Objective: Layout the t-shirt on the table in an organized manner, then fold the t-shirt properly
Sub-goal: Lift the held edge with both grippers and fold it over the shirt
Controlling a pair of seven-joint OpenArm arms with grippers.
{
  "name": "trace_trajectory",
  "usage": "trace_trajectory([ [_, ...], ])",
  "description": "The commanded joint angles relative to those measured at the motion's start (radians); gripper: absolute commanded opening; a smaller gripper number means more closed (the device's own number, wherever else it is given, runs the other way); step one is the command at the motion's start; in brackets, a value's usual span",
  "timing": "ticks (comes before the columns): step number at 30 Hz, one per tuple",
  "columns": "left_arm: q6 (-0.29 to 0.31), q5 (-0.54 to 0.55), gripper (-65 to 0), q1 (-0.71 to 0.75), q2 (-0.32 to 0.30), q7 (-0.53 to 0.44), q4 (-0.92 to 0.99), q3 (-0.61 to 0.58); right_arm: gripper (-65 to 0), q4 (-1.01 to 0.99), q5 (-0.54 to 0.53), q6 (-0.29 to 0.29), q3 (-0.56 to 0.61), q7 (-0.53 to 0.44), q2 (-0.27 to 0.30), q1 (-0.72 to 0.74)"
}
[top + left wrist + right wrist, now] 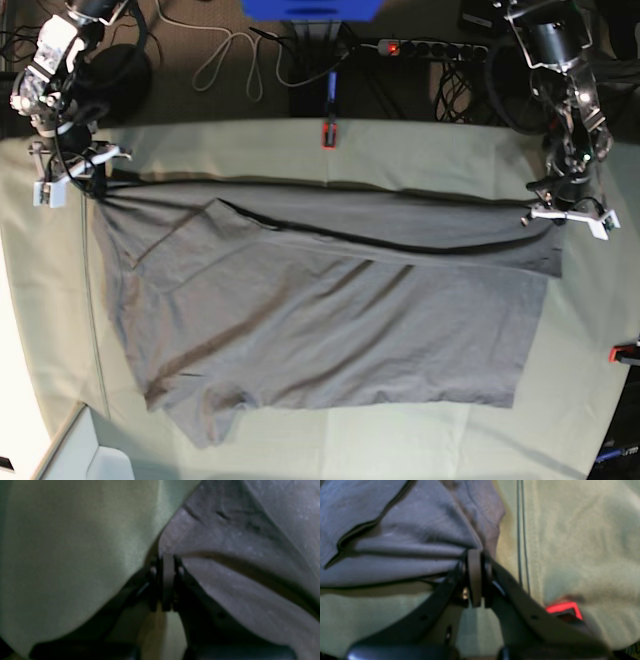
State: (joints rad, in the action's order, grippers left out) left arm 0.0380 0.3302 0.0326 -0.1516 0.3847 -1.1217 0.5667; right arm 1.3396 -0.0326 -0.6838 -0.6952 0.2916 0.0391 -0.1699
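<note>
A loose fold point(390, 251) sags across the t-shirt behind its held edge. My left gripper should pull its corner back toward the table edge nearest my base along with my right gripper.
The dark grey t-shirt point(330, 330) lies spread across the table point(420, 150), its far edge pulled taut between my two grippers. On the right of the base view my left gripper point(553, 218) is shut on a corner of the shirt. Its wrist view shows the jaws point(167, 557) pinched together on grey fabric point(250, 580) over the green cloth point(75, 555). At the left of the base view my right gripper point(100, 180) is shut on the opposite corner. In the right wrist view the gripper point(475, 552) bites the bunched t-shirt point(407, 530) beside the table cloth point(582, 542).
Red clamps sit at the table's far edge point(327, 133) and right edge point(625, 352), and one shows near my right gripper point(563, 607). Cables and a power strip point(430, 47) lie beyond the table. A white box point(85, 450) sits at the near left corner.
</note>
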Motion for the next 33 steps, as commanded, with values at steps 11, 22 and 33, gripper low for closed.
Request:
trace_trajectory([
  [11, -0.003, -0.001, -65.0, 0.128, -0.035, 0.000, -0.304, 0.006, -65.0, 0.051, -0.011, -0.014, -0.001, -0.022, 0.022, -0.032],
  [22, -0.003, 0.004, -65.0, 0.211, -0.047, 0.000, -0.496, 0.008, -65.0, 0.258, -0.062, -0.014, -0.004, -0.013, 0.005, -0.016],
  [33, -0.003, 0.004, -65.0, 0.134, -0.049, 0.182, -0.495, 0.009, -65.0, 0.286, -0.054, -0.014, 0.001, -0.012, 0.003, -0.013],
])
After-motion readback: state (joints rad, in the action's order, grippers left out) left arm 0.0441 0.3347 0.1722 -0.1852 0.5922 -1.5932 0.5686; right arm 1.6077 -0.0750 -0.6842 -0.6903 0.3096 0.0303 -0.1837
